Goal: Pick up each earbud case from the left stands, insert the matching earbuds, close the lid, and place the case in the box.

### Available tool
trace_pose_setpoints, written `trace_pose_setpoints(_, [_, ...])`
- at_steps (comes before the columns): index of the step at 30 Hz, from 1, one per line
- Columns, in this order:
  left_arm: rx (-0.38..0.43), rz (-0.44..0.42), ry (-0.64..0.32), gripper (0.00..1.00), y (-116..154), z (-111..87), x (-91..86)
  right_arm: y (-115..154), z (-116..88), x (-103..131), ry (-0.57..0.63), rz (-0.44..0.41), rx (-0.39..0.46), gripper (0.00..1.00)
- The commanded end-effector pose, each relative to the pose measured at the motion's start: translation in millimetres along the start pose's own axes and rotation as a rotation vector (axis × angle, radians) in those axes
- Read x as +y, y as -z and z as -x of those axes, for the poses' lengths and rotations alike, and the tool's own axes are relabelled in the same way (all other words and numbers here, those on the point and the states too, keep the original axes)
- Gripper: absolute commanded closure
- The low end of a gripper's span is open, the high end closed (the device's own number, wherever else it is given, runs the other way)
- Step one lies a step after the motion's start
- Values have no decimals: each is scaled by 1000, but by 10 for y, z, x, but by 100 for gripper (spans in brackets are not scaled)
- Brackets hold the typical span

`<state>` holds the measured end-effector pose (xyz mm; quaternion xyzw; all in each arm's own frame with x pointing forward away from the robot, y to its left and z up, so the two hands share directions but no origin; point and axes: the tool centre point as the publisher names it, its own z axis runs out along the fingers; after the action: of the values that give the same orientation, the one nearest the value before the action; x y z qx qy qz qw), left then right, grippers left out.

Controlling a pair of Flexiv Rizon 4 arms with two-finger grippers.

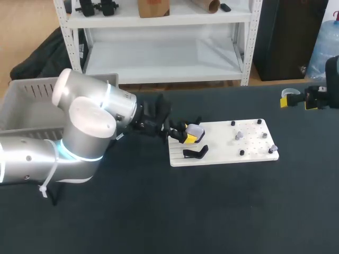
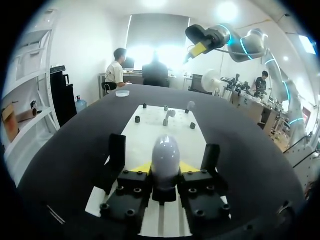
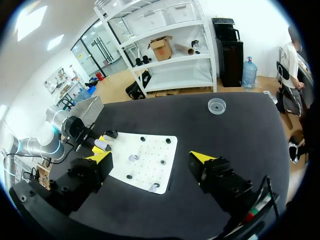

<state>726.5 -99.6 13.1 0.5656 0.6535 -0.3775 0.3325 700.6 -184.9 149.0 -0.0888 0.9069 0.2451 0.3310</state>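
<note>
I expect the small white earbud, which sits against a black peg at the board's corner, to leave that peg behind when I lift the earbud.
A pale rounded earbud case sits at the left end of the white board. My left gripper is shut on it. In the left wrist view both yellow tips press the case from its two sides, with black stand pieces to either side. An empty black stand lies just in front. Two small earbuds rest among black pegs on the board's right half. My right gripper hangs open at the table's far right, well away from the board.
A grey box stands at the table's far left behind my left arm. A small clear dish sits on the table beyond the board. Dark tabletop surrounds the board on all sides.
</note>
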Motion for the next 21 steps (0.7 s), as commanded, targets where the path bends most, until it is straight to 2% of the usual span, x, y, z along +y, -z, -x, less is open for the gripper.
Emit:
trace_pose_setpoints(1, [-2, -5, -2, 100, 7, -2, 5, 1, 2, -2, 0, 0, 1, 0])
trace_pose_setpoints(5, [-17, -16, -3, 100, 46, 13, -19, 1, 2, -2, 0, 0, 1, 0])
trace_pose_setpoints(11, [-51, -20, -42, 100, 224, 157, -107, 1, 2, -2, 0, 0, 1, 0])
trace_pose_setpoints(15, [-42, 4, -59, 100, 341, 222, -62, 1, 2, -2, 0, 0, 1, 0])
trace_pose_setpoints(21, [-72, -44, -103, 100, 458, 393, -17, 1, 2, -2, 0, 0, 1, 0])
